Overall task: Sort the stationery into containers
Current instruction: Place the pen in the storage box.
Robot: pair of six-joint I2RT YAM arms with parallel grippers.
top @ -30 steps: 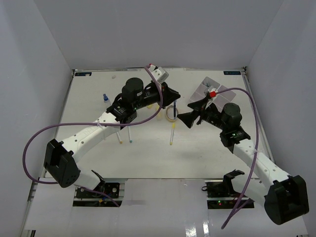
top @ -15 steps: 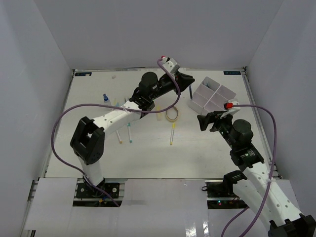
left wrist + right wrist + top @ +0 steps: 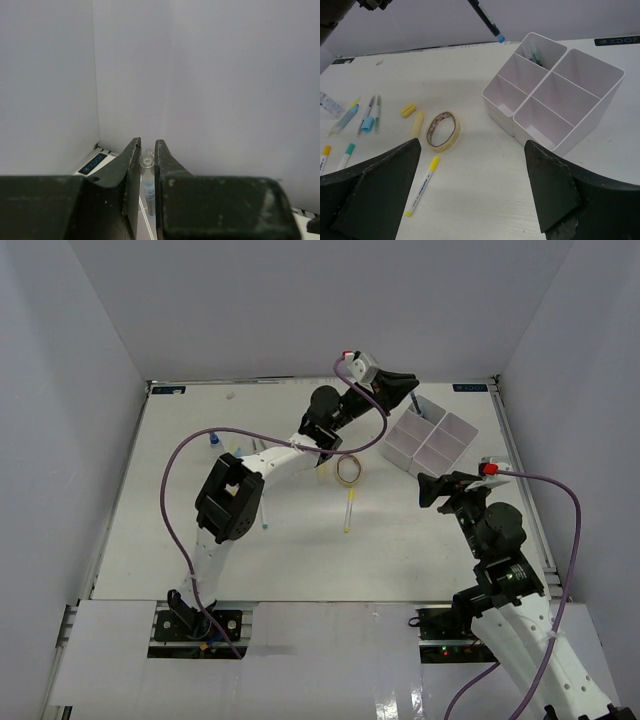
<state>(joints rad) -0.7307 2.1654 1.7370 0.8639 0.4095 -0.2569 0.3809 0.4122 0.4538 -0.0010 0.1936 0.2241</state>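
Note:
The pen's blue tip [image 3: 500, 38] points down beside the far compartment [image 3: 538, 54] where pens stand. I should keep moving my left gripper over that compartment and let go there.
My left gripper [image 3: 405, 390] is shut on a thin clear pen with a blue tip [image 3: 488, 23] and holds it in the air, tip down, just above the far-left compartment of the white six-compartment tray [image 3: 470, 432]. In the left wrist view the pen [image 3: 148, 186] is clamped between the jaws of the left gripper [image 3: 147, 145]. My right gripper [image 3: 440, 490] is open and empty, near the tray [image 3: 532, 134] on its near side. In the right wrist view the gripper [image 3: 471, 142] hangs above the table. Two pens [image 3: 535, 56] stand in the tray's far compartment.
A tan tape ring [image 3: 444, 131], a yellow-capped marker [image 3: 422, 185], an uncapped yellow highlighter and its cap [image 3: 408, 108], and several pens [image 3: 367, 117] lie left of the tray. A small blue-capped bottle [image 3: 213, 438] stands at the far left. White walls enclose the table.
My left arm has swung right and up with the pen, from the table's middle to above the tray. My right arm has drawn back toward the near right.

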